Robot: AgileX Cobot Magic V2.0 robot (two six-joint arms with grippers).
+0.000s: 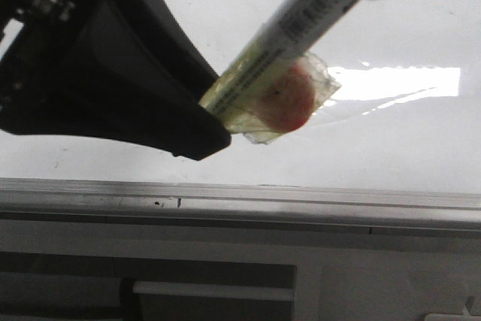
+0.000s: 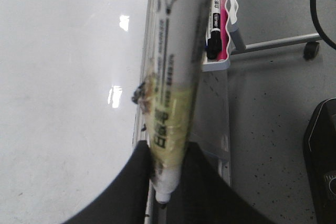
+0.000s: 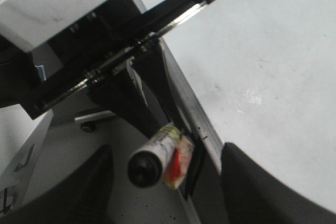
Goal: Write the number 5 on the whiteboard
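Next, I close my right gripper on the marker's upper part [image 1: 319,11] before my left gripper opens and moves away, because my left gripper covers the marker's taped writing end [image 1: 229,95].
A grey-white marker [image 1: 301,31] wrapped in yellowish tape, with a red piece [image 1: 289,99] taped to it, slants over the whiteboard [image 1: 391,148]. My left gripper [image 1: 203,122] is shut on its taped lower part. In the left wrist view the marker [image 2: 173,77] runs away from the gripper [image 2: 167,182], its narrow white end between the black fingers. My right gripper [image 3: 165,182] is open. The marker's black end [image 3: 144,169] sits between its spread fingers, touching neither. The whiteboard [image 3: 273,51] is plain white here. The number 5 is out of view.
The board's grey metal edge strip [image 1: 240,197] runs along its near side, with grey framework [image 1: 218,291] below. Beside the board stands a white rack [image 2: 231,35] holding a marker [image 2: 212,24] and a pink item. A caster [image 2: 311,51] rests on the speckled grey floor [image 2: 273,145].
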